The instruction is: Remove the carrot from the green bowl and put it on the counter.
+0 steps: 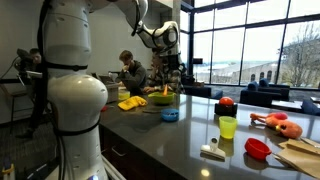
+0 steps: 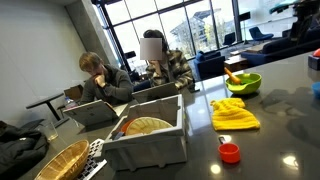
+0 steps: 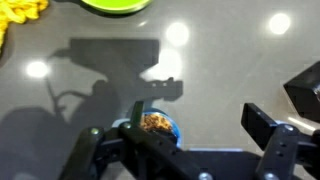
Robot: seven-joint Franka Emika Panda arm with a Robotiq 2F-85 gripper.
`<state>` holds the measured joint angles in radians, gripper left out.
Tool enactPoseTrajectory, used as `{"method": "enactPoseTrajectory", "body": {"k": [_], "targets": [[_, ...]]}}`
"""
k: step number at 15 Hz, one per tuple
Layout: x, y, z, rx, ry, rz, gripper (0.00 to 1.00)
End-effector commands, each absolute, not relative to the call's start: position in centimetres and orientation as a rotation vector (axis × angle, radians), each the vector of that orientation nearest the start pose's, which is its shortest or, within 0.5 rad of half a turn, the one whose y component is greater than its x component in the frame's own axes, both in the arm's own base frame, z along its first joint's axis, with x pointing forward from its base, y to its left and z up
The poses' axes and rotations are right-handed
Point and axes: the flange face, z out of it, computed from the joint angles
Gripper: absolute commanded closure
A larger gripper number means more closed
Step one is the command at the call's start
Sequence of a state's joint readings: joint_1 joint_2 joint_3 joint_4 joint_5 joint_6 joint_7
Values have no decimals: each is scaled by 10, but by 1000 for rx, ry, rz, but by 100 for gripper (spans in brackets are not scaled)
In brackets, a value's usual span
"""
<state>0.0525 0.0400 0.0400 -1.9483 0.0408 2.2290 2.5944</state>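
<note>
My gripper needs to swing across over the carrot (image 2: 232, 76) before it goes down, because it hangs above the small blue bowl (image 1: 170, 115), short of the green bowl.
The lime-green bowl (image 1: 160, 98) stands on the dark glossy counter (image 1: 180, 140) and shows in both exterior views (image 2: 243, 84). A tiny orange spot, the carrot (image 1: 163, 92), sits in it (image 2: 233, 76). In the wrist view only the bowl's edge (image 3: 115, 5) shows at the top, and the carrot is out of view there. My gripper (image 1: 167, 45) hangs high above the counter, near the bowl. In the wrist view it (image 3: 200, 120) is open and empty over bare counter (image 3: 220, 70).
A yellow cloth (image 1: 132, 102) lies beside the green bowl. A small blue bowl (image 3: 155, 127) with brownish bits is under my left finger. Nearer stand a yellow-green cup (image 1: 228, 127), red ball (image 1: 226, 101), orange-red toy (image 1: 278, 123), red dish (image 1: 257, 148) and grey bin (image 2: 150, 135).
</note>
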Motion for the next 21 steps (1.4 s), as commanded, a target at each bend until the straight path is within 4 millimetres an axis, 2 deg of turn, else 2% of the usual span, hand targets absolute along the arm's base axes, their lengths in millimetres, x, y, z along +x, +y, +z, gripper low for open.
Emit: {"method": "enactPoseTrajectory", "body": {"k": [1,2,5,7,9,11,14,19,21], "targets": [[603,4,492,-699,2834,-30,0],[603,-27,491,-658,2840,-18,0],[615,-65,483,-489,2852,29,0],[625,-71,472,-351,2845,105,0],[634,-62,458,-232,2833,230,0],[638,-32,448,-144,2792,395,0],[649,41,441,-136,2715,543,0],[658,176,436,-289,2643,614,0],[661,225,434,-345,2591,535,0]]}}
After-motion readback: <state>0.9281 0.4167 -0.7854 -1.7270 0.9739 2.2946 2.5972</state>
